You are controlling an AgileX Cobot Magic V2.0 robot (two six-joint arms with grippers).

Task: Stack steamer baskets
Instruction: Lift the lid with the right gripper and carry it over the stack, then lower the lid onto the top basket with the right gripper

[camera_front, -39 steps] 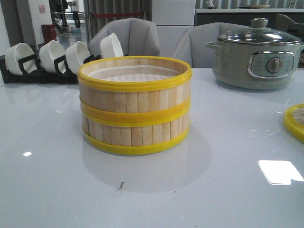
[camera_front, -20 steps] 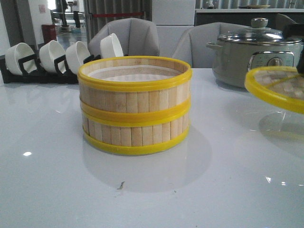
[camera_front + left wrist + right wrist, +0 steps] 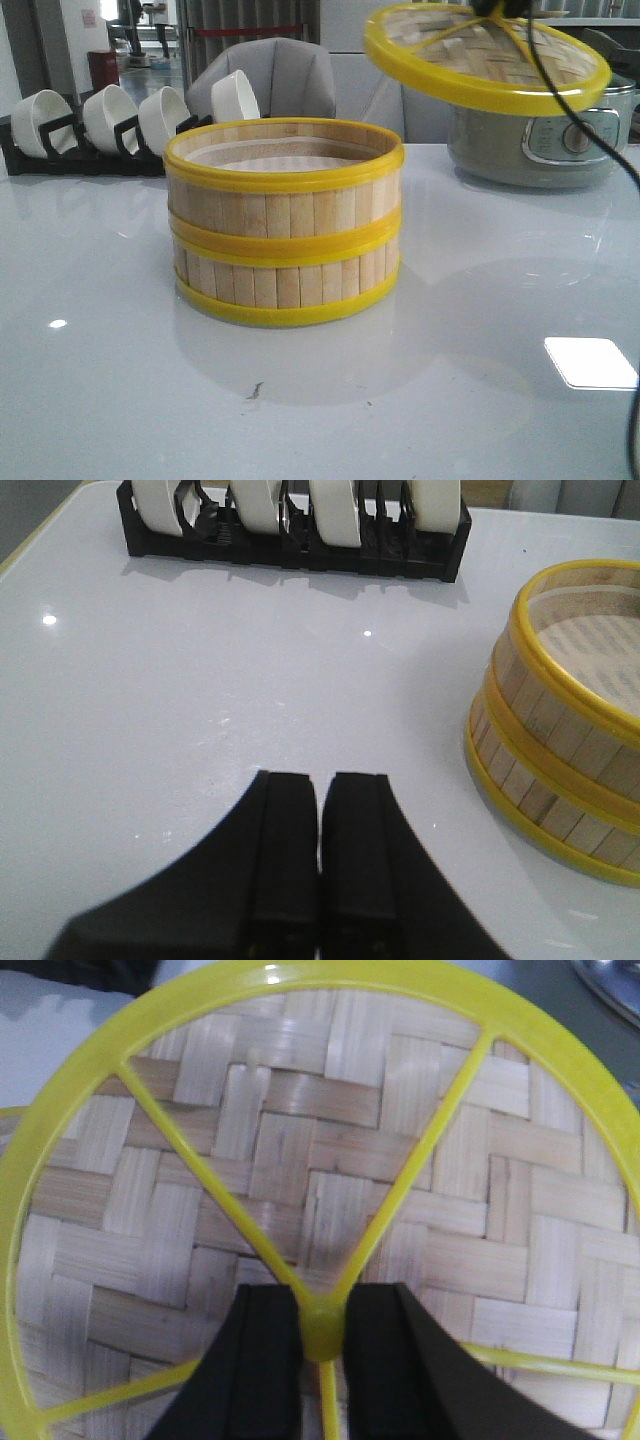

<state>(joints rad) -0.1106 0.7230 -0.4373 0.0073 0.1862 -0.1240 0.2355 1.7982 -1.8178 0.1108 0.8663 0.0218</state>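
Observation:
My right gripper is holding the hanging lid by its centre knob (image 3: 322, 1328), higher than the open steamer stack (image 3: 285, 158). It should keep moving over the stack and let go on the stack's rim.
Two steamer baskets (image 3: 285, 222) stand stacked one on the other in the middle of the white table, open at the top, with a white paper liner inside. They also show in the left wrist view (image 3: 565, 715). My right gripper (image 3: 322, 1305) is shut on the yellow centre knob of the woven lid (image 3: 330, 1170). It holds the lid (image 3: 487, 53) tilted in the air, above and to the right of the stack. My left gripper (image 3: 320, 795) is shut and empty, held out of the fixed camera's picture.
A black rack with white bowls (image 3: 110, 125) stands at the back left and also shows in the left wrist view (image 3: 290, 525). A grey-green electric pot (image 3: 545, 125) stands at the back right, behind the lid. A black cable (image 3: 580, 110) hangs down at the right.
The lid has risen from the table at the far right edge and moved up and left, now high in the air near the stack. The stack has not moved.

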